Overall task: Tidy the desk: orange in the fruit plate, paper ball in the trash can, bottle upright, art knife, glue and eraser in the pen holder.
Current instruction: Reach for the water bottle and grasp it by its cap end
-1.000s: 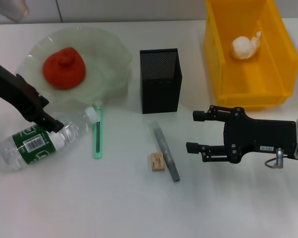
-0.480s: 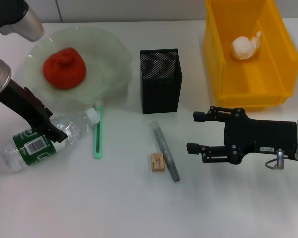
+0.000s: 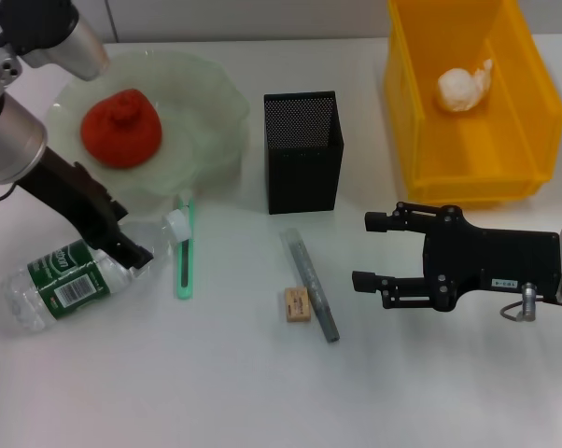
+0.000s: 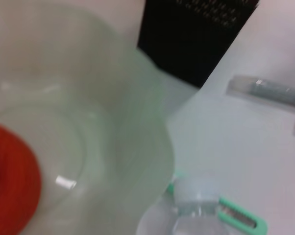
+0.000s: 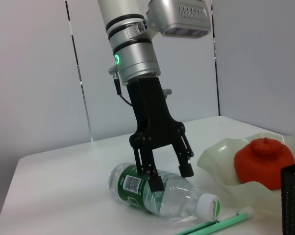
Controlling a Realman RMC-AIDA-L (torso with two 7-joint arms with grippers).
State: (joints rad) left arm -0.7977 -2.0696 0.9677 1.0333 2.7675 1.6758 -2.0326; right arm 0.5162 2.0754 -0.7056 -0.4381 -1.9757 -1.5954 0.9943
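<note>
The robot's left gripper has its open fingers on both sides of the bottle's clear shoulder (image 3: 153, 240), so it should keep moving toward the bottle's white cap (image 3: 176, 225) until it can close on the bottle's neck.
The bottle (image 3: 71, 277) lies on its side at the front left, white cap toward the art knife; it also shows in the right wrist view (image 5: 159, 197). My left gripper (image 3: 132, 254) is open, fingers astride the bottle's clear shoulder, as the right wrist view (image 5: 171, 177) shows. The orange (image 3: 122, 128) sits in the fruit plate (image 3: 216, 107). The paper ball (image 3: 463, 87) lies in the yellow trash can (image 3: 421, 159). The green art knife (image 3: 184, 257), grey glue stick (image 3: 310, 285) and tan eraser (image 3: 298, 305) lie in front of the black pen holder (image 3: 302, 154). My right gripper (image 3: 363, 249) is open and empty, right of the glue.
The left wrist view shows the plate rim (image 4: 137, 122), the bottle cap (image 4: 196, 196), the art knife (image 4: 240, 221) and the pen holder (image 4: 196, 39). The plate stands just behind the bottle's cap. Bare white table lies along the front edge.
My left gripper has slid along the bottle from the label to the clear shoulder. The bottle has rolled slightly. The right arm has not moved.
</note>
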